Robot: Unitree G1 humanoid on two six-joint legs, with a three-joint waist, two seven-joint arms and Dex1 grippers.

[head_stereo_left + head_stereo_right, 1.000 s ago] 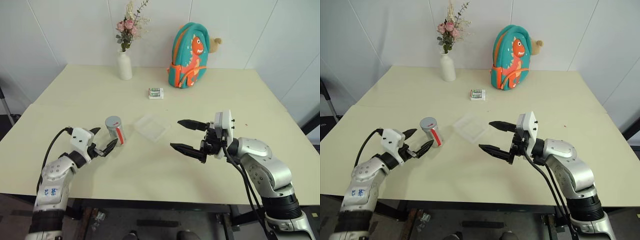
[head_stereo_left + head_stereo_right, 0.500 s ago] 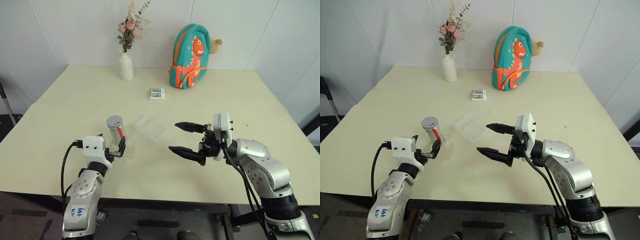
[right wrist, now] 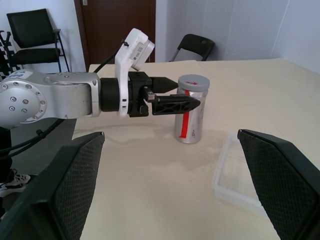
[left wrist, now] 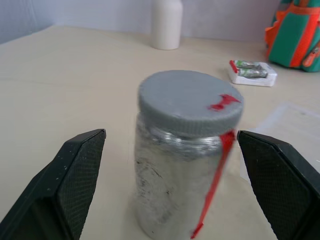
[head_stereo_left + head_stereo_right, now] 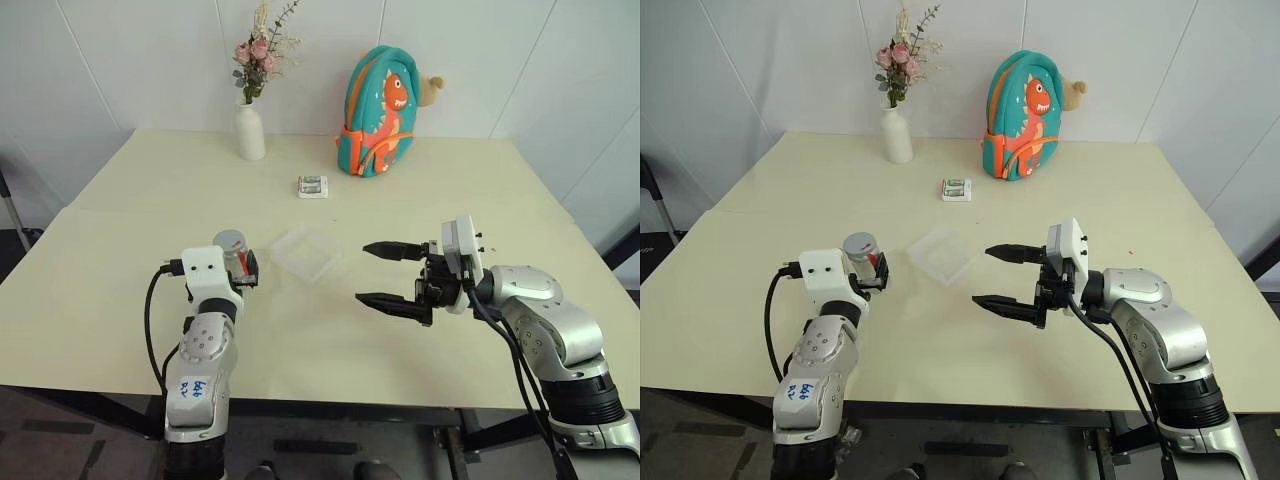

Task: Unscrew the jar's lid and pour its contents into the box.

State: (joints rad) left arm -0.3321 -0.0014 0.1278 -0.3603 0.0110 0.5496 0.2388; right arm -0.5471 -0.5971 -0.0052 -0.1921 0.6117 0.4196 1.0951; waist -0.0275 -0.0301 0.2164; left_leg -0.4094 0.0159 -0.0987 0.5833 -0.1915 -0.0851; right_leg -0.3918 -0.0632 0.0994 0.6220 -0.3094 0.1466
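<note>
The red stripe (image 4: 227, 138) stops below the grey lid's rim (image 5: 230, 240), so the lid will twist loose and leave the stripe behind when the robot unscrews it.
The jar (image 4: 180, 170) stands upright on the table, clear with a red stripe down its side. The grey lid (image 4: 189, 101) with its red mark is screwed on. I cannot make out the contents through the wall. My left gripper (image 3: 187, 93) is open and level, with one finger (image 4: 67, 182) on each side of the jar and a gap to both. The clear box (image 5: 305, 252) lies just right of the jar. My right gripper (image 5: 362, 272) hangs open above the table right of the box, pointing left at it, with nothing between its fingers.
At the back of the table stand a white vase (image 5: 250, 132) of flowers and a teal dinosaur backpack (image 5: 378, 100). A small white-and-green pack (image 5: 312, 186) lies between them, nearer to me. The bare table (image 5: 300, 340) stretches in front of the box.
My left arm has swung in to the right and turned forward. Its open fingers went from beside the jar to either side of it. The right gripper has barely moved.
</note>
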